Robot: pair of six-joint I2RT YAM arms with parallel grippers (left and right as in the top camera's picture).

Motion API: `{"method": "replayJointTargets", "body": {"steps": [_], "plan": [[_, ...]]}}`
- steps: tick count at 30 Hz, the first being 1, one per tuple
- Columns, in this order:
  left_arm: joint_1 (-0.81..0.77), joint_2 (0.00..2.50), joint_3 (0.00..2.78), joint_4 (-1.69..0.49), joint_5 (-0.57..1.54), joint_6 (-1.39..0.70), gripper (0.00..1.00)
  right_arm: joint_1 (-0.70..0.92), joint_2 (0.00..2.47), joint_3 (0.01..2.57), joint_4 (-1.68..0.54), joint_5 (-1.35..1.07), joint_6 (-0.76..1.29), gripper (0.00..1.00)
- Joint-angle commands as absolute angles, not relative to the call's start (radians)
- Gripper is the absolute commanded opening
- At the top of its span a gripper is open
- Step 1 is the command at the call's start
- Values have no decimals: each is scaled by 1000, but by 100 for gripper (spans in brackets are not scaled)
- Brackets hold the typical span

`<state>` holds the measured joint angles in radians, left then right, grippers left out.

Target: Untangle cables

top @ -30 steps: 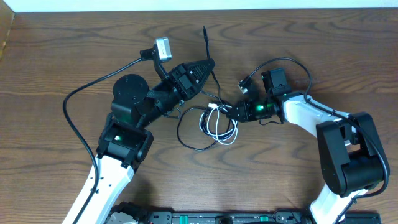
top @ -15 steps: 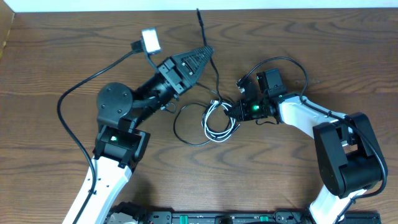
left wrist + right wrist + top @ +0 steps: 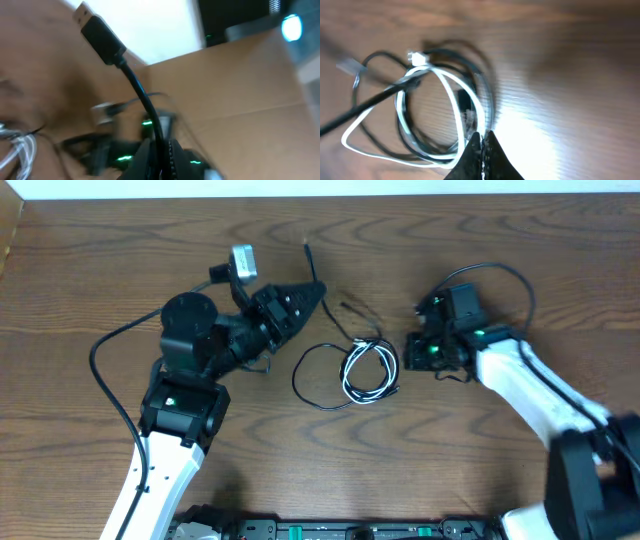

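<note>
Next, I put the black cable down from my left gripper and lift the white cable (image 3: 347, 378) first with this gripper, because the black cable goes from it into the white cable's coil (image 3: 355, 342).
My left gripper (image 3: 310, 288) is shut on a thin black cable (image 3: 307, 252) and holds its plug end up off the table. In the left wrist view the cable (image 3: 135, 85) rises from the shut jaws (image 3: 159, 152) to a black plug (image 3: 100, 34). A white cable (image 3: 362, 372) lies coiled with black cables (image 3: 305, 385) in a loose bundle at the table's middle. My right gripper (image 3: 408, 352) is shut and empty just right of the bundle. In the right wrist view its tips (image 3: 482, 139) sit beside the white loop (image 3: 447, 90) and black loops (image 3: 405, 127).
A loose black cable end (image 3: 350, 307) lies on the wooden table (image 3: 480, 460) above the bundle. The thick black arm wires curve at the left (image 3: 105, 365) and above the right wrist (image 3: 500, 272). A tan panel (image 3: 250, 85) shows beyond the table in the left wrist view.
My right gripper has pulled back to the right, away from the bundle. My left gripper has swung left and down with the black cable, and the bundle has shifted and loosened.
</note>
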<state>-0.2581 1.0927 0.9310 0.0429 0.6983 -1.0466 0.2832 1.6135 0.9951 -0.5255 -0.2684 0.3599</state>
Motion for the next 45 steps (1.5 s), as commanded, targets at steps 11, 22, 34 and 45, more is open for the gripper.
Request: {"method": "replayJointTargets", "body": {"steps": [11,22,34,45], "plan": [[-256,1085,949,-333,550,-699,49,282,1357,1014,-566,-224,416,1],[-409,1255,949,-313,548,-495,57,217,1352,1014,-602,-224,422,32],[-576,1481,949,-290,315,-352,56,169,1353,1013,-662,-223,410,34],[-628,1678,949,-186,287,-352,56,170,1354,1013,-666,-220,406,36]]}}
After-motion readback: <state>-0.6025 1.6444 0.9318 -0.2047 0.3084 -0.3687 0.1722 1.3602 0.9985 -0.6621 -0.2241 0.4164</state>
